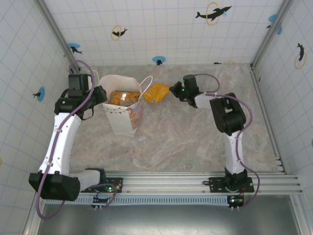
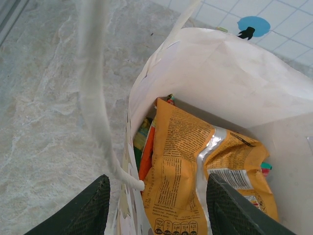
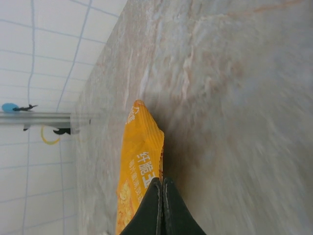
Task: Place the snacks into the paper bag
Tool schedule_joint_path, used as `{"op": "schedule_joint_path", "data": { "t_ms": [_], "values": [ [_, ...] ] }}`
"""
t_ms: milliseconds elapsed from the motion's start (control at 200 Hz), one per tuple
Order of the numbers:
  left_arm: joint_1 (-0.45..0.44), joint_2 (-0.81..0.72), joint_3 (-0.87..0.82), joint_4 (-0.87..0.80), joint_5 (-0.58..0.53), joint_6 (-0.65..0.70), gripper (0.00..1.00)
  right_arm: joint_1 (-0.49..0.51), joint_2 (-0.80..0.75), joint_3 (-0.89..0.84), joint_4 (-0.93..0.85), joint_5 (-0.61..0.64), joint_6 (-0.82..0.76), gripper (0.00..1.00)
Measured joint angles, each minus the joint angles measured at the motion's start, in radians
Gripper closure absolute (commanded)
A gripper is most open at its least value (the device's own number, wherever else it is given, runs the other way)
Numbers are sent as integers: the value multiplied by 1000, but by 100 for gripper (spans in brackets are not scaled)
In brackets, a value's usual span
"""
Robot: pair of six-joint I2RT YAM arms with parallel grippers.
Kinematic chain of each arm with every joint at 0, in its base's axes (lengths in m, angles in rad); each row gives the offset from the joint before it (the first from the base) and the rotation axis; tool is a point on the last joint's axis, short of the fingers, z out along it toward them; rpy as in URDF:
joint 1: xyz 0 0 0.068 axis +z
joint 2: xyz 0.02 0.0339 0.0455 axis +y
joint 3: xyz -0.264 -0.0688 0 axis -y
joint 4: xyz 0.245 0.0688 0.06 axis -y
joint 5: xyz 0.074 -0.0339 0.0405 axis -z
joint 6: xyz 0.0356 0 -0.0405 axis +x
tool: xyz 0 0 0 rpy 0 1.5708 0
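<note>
My right gripper should keep drawing away the orange-yellow packet point(image 1: 155, 92), which is beside the bag's handle with clear marble in front point(image 1: 180, 119), and then release it flat there.
The white paper bag point(image 1: 122, 117) stands upright left of centre, with its mouth open. Several snacks lie inside it, an orange packet point(image 2: 181, 166) on top and green and red edges beside it. My left gripper point(image 1: 100, 95) is at the bag's left rim. It stands open point(image 2: 159, 205), one finger outside the wall point(image 2: 139, 98) and one inside over the packet. My right gripper point(image 1: 173, 90) is shut point(image 3: 162, 183) on the edge of an orange-yellow snack packet point(image 3: 139, 152). That packet point(image 1: 157, 92) hangs just right of the bag's mouth.
A thin white loop handle point(image 2: 93, 88) of the bag hangs in front of the left wrist camera. A second handle point(image 1: 145, 83) sticks up between the bag and the held packet. Tiled walls point(image 1: 161, 29) enclose the marble table point(image 1: 186, 142) at the back and sides.
</note>
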Motion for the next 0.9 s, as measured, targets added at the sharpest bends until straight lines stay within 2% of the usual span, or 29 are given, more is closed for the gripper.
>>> {"op": "schedule_joint_path", "data": {
  "t_ms": [255,430,575,736,791,901],
  "values": [
    [0,-6,0,-1,8,13,46,-68,-310,-314,-81,-34,-123,100],
    [0,-14,0,-1,15,23,46,-115,-435,-387,-232,-72,-238,100],
    [0,-19,0,-1,22,25,46,-158,-454,-389,-364,-132,-353,100],
    [0,-20,0,-1,26,26,46,-215,-435,-360,-538,-153,-481,57],
    [0,-20,0,-1,26,27,46,-230,-426,-341,-574,-152,-519,52],
    [0,-20,0,-1,26,27,46,-237,-425,-281,-657,-131,-573,50]
  ]
}}
